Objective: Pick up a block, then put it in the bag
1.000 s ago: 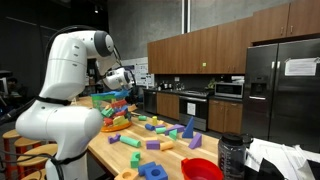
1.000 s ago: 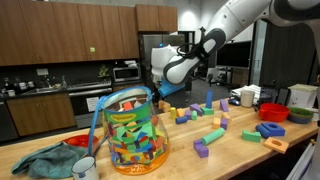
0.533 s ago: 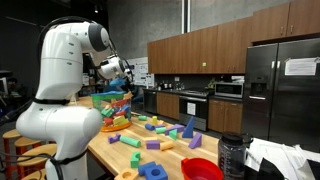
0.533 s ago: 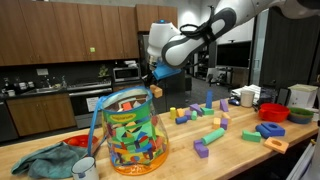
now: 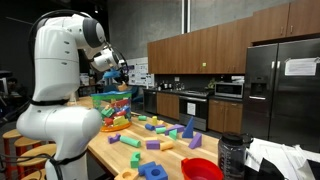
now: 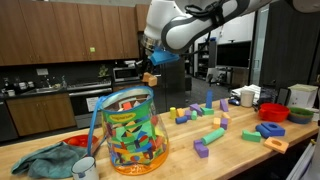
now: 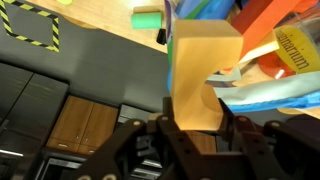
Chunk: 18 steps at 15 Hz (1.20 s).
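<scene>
The tan block (image 6: 150,78) is clear above the bag's blue rim, so my gripper should keep going over the bag's opening (image 6: 124,97) and down, and let go inside.
My gripper (image 6: 150,72) is shut on a tan block (image 6: 150,79) and holds it in the air just above the bag's mouth. The bag (image 6: 132,130) is soft, with see-through sides, blue straps and a wide mouth, and is full of coloured blocks. In an exterior view the bag (image 5: 112,104) shows green at its top, with the gripper (image 5: 121,84) over it. In the wrist view the block (image 7: 205,70) fills the space between the fingers (image 7: 196,125), with the bag's blue rim (image 7: 268,92) behind it.
Loose blocks (image 6: 212,133) lie scattered over the wooden table (image 6: 230,160). A red bowl (image 5: 203,168) and a dark bottle (image 5: 232,154) stand at one end. A teal cloth (image 6: 42,160) and a white cup (image 6: 86,168) lie beside the bag.
The arm has carried the tan block from over the table to a spot above the bag's mouth. The gripper has stayed shut on it.
</scene>
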Tool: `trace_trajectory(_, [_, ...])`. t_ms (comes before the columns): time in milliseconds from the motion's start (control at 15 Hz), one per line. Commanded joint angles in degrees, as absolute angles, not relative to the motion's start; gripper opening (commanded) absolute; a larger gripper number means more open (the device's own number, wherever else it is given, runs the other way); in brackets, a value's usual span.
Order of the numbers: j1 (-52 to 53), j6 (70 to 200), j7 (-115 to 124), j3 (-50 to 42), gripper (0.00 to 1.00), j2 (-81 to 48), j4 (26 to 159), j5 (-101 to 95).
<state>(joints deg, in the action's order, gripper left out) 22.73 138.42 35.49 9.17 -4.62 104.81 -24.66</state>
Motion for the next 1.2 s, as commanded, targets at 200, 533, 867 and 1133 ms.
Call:
trace_trajectory(200, [21.99,143.84,35.74,13.95,0.17,-3.91,106.25,-25.56])
trace_trajectory(533, [22.87,161.13,38.86,13.48,0.68,-8.57,112.73,-30.14])
trace_trajectory(867, [22.89,168.08,41.52,10.70,0.97,-11.55,115.74,-36.17])
trace_trajectory(1133, [22.81,167.82,40.49,9.96,1.00,-12.55,115.39,-35.93])
